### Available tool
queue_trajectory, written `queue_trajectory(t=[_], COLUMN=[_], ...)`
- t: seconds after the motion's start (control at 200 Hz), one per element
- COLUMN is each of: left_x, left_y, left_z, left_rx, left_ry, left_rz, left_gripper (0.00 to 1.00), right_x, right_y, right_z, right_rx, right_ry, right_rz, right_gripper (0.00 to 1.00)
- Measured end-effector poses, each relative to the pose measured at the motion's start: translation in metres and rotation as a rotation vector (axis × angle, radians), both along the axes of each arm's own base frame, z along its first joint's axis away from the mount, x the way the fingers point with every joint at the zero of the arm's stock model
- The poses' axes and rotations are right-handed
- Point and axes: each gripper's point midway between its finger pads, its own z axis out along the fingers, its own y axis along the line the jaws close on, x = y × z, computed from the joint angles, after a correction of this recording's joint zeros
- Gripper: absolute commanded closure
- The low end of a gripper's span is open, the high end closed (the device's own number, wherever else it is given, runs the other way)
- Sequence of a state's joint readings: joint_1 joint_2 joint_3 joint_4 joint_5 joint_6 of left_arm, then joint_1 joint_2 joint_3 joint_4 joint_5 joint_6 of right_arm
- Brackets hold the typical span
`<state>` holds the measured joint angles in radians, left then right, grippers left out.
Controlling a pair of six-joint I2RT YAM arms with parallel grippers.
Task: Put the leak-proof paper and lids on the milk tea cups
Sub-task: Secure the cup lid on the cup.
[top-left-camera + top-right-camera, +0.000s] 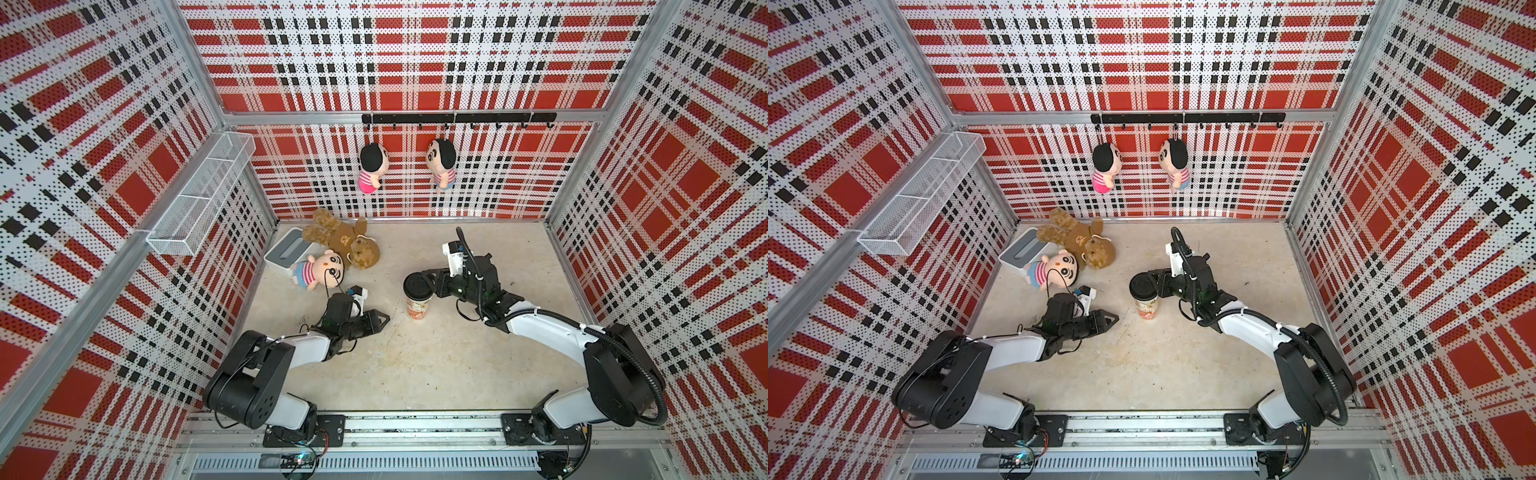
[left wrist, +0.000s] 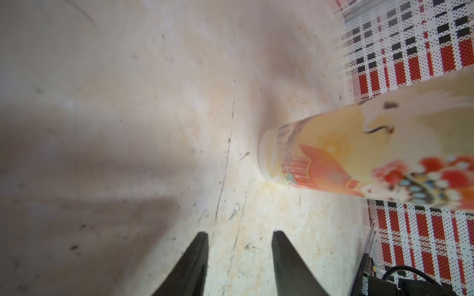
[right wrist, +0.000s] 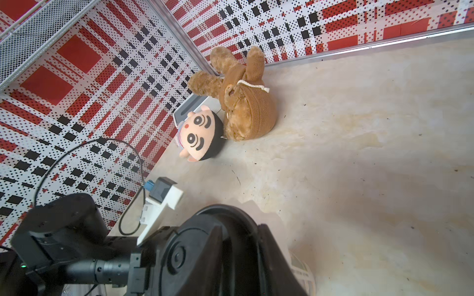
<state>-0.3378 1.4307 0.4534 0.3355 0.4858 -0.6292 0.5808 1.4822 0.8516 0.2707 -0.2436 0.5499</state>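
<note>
I should steady the lid's opposite side with my left gripper before my right gripper opens and grips the lid's rim again, because only my right gripper is holding the black lid's rim.
The milk tea cup stands upright mid-table, white with orange-red prints, and shows in the left wrist view. A black round lid sits on its mouth. My right gripper is shut on the lid's rim from the cup's right. A pale flimsy edge, apparently the leak-proof paper, pokes out under the lid; the remainder is hidden. My left gripper hovers left of the cup, open and empty.
A white box with a grey slot, a brown bear plush and a doll lie at the back left. A wire basket hangs on the left wall. Two dolls hang from the hook rail.
</note>
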Motion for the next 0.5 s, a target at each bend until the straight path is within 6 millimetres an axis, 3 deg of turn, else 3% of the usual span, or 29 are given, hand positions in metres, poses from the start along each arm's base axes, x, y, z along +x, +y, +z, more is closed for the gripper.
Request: queue_trajectory(t=[0.256, 0.421, 0.496], left_x=[0.038, 0.053, 0.059], left_y=[-0.008, -0.038, -0.053], left_z=[0.091, 0.151, 0.166], left_rx=[-0.055, -0.060, -0.051], left_ry=[-0.232, -0.386, -0.435], left_rz=[0.000, -0.081, -0.123], left_gripper=[0.36, 0.31, 0.31], right_x=[0.003, 0.009, 0.012], right_y=[0.004, 0.011, 0.015], right_z=[0.000, 0.001, 0.003], right_rx=[-0.012, -0.023, -0.026], right_ry=[-0.009, -0.026, -0.040], right_rz=[0.017, 0.040, 0.057], right_gripper=[0.73, 0.72, 0.70])
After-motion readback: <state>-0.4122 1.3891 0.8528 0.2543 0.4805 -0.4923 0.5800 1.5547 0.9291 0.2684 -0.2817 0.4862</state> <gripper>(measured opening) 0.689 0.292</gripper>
